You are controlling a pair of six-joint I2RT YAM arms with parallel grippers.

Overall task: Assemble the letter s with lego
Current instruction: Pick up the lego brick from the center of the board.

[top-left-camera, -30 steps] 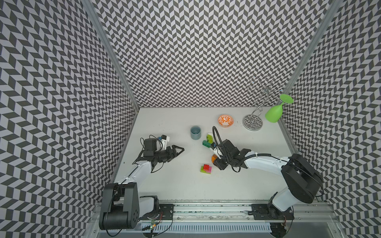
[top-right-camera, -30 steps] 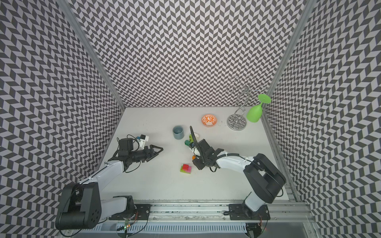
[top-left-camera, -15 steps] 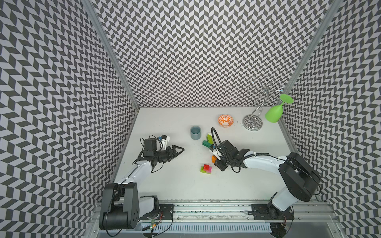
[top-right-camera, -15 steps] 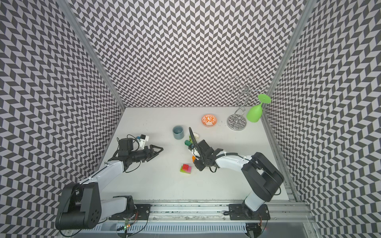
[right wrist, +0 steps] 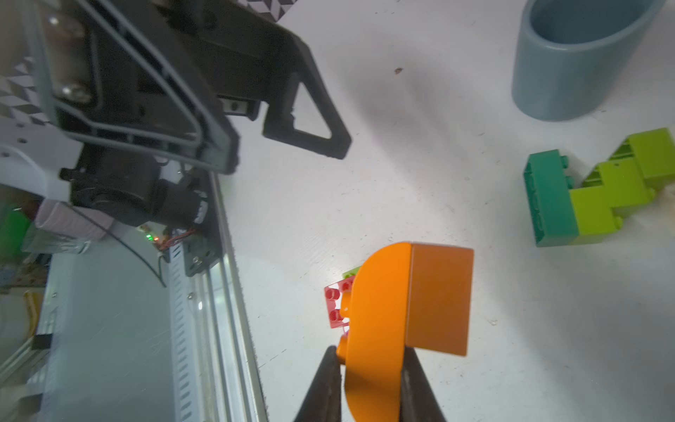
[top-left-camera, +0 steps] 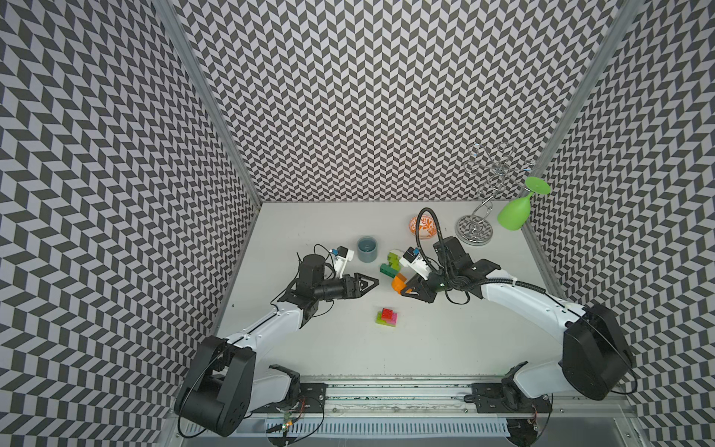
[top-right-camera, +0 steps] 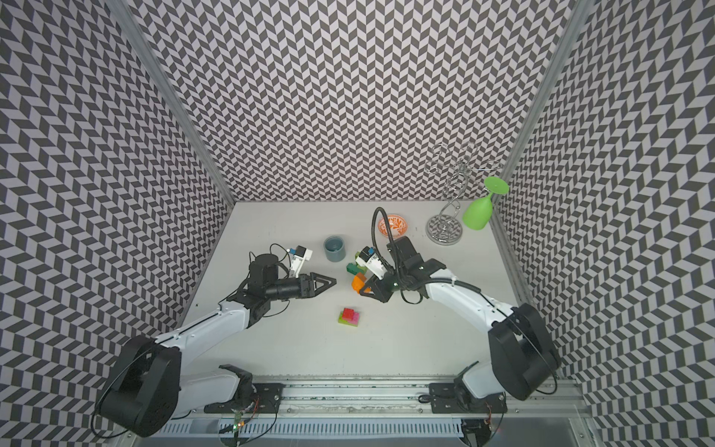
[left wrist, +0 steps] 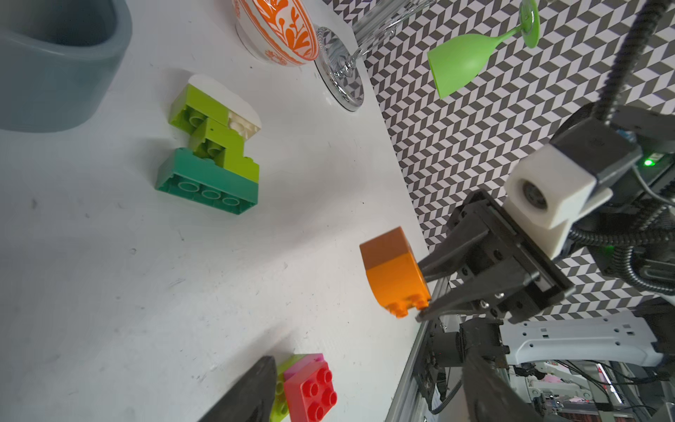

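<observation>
My right gripper's fingers squeeze the orange brick across its studs (left wrist: 407,308) and bottom side, so my left gripper should grab it by its sides (right wrist: 380,316) to free the studs.
My right gripper (right wrist: 369,356) is shut on an orange lego brick (right wrist: 380,310), held well above the table (top-left-camera: 456,333). Both top views show this pair (top-left-camera: 398,281) (top-right-camera: 356,283) in front of the right gripper (top-left-camera: 407,289) (top-right-camera: 365,291). A red, pink and lime stack (top-left-camera: 387,316) (left wrist: 310,387) lies nearer the front. A dark green, lime and white cluster (top-left-camera: 391,264) (left wrist: 212,157) lies behind. My left gripper (top-left-camera: 374,282) (left wrist: 369,369) is open and holds nothing, left of the orange brick.
A grey-blue cup (top-left-camera: 366,249) stands behind the left gripper. An orange-patterned bowl (top-left-camera: 421,225), a wire glass rack (top-left-camera: 474,230) and a hanging green glass (top-left-camera: 514,211) are at the back right. The metal rail (top-left-camera: 387,391) runs along the front edge.
My right gripper has shut on the orange brick and raised it well up. The left gripper has moved right towards the middle and opened a little wider.
</observation>
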